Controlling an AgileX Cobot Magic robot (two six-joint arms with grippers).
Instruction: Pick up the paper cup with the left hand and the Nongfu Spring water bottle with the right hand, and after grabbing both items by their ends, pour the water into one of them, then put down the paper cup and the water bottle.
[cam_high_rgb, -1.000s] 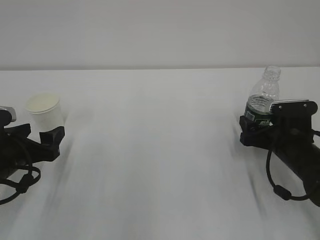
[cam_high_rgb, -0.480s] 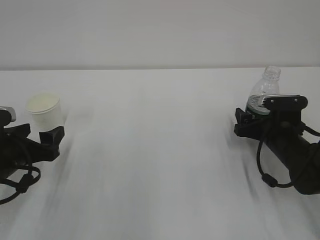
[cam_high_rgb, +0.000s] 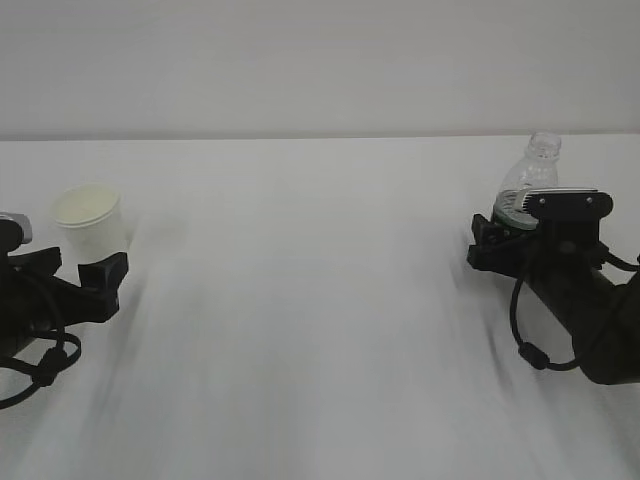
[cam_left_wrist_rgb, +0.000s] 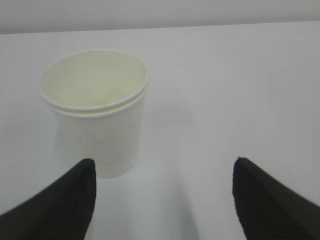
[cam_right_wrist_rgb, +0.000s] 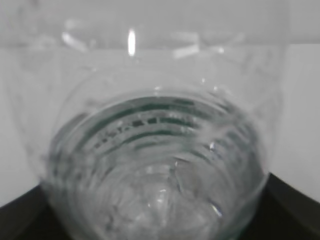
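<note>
Next, my right gripper takes the water bottle (cam_high_rgb: 529, 174) first, because the bottle is between my right gripper's fingers while the paper cup (cam_high_rgb: 91, 222) is standing outside my left gripper's gap.
The white paper cup (cam_high_rgb: 90, 222) stands upright at the far left, empty inside. In the left wrist view the cup (cam_left_wrist_rgb: 97, 120) is just ahead of my left gripper (cam_left_wrist_rgb: 162, 175), partly in front of its left finger (cam_left_wrist_rgb: 65, 200) and partly in line with the gap. That gripper (cam_high_rgb: 72, 272) is open and holds nothing. At the right, the clear Nongfu Spring water bottle (cam_high_rgb: 535, 170) stands upright, its lower part hidden behind my right gripper (cam_high_rgb: 510, 240). In the right wrist view the bottle (cam_right_wrist_rgb: 155, 150) fills the space between the wide-set black fingers (cam_right_wrist_rgb: 20, 220). No grip shows.
The white table (cam_high_rgb: 300, 300) stretches between the two arms, with a pale wall behind. The right arm's cable loop (cam_high_rgb: 530, 340) hangs under its wrist.
My right gripper has moved forward and slightly down around the bottle, hiding more of its label, and the bottle still stands upright. The left gripper and the cup have not moved.
</note>
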